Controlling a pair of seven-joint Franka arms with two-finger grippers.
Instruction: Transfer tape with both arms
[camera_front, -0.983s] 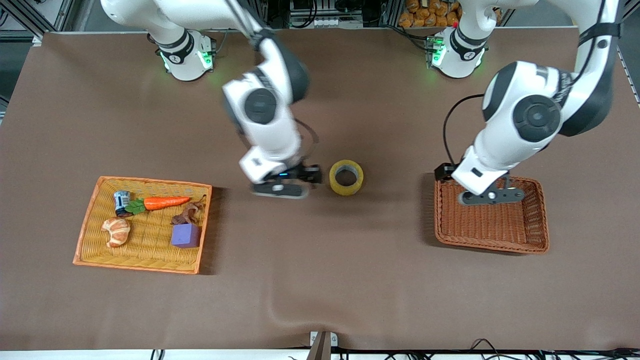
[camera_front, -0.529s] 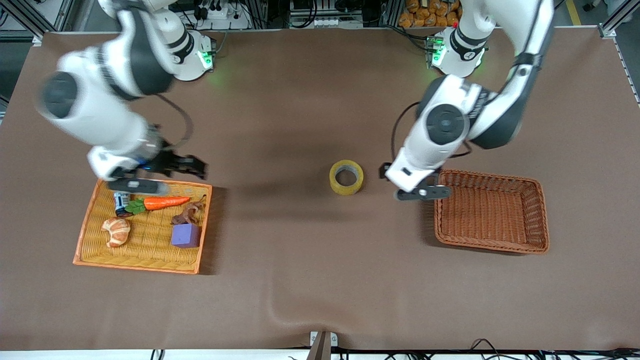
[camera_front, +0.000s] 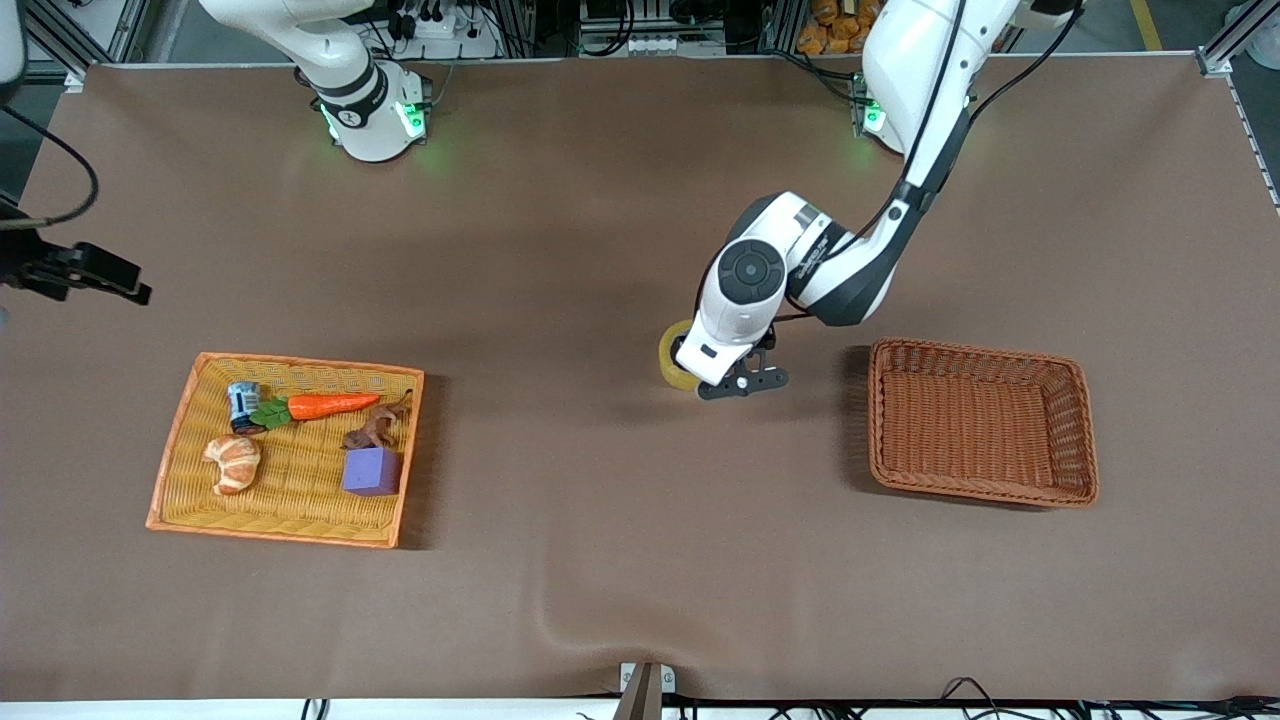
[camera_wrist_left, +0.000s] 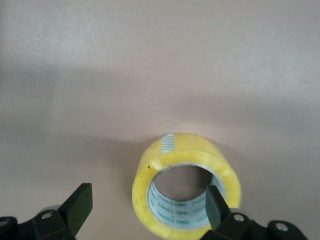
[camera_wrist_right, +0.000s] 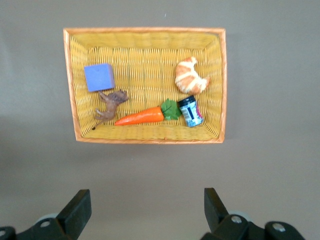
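Note:
The yellow tape roll (camera_wrist_left: 142, 187) will stay tightly wound when I pick it up by one side, because the patterned tape strip (camera_wrist_left: 168, 143) lies flat around the roll's outside.
The yellow tape roll (camera_front: 668, 358) lies flat on the brown table mat near the middle, partly hidden under the left wrist. My left gripper (camera_front: 742, 383) is above it and open. In the left wrist view the tape (camera_wrist_left: 176, 155) shows its grey-white core. One fingertip (camera_wrist_left: 214, 200) is over the ring's hole and the other (camera_wrist_left: 80, 202) is outside, with the left gripper (camera_wrist_left: 147, 205) straddling one wall. My right gripper (camera_front: 100, 275) is open and empty in the air at the right arm's end of the table; the right gripper (camera_wrist_right: 145, 207) looks down on the yellow tray.
The yellow-orange wicker tray (camera_front: 300, 362) holds a purple cube (camera_front: 372, 470), carrot (camera_front: 330, 405), croissant (camera_front: 232, 463), small can (camera_front: 243, 402) and brown toy (camera_front: 375, 430). An empty brown wicker basket (camera_front: 980, 355) stands beside the tape toward the left arm's end.
The right arm has swung away from the tape, past the tray, to its end of the table. The left arm has moved from over the brown basket to the tape.

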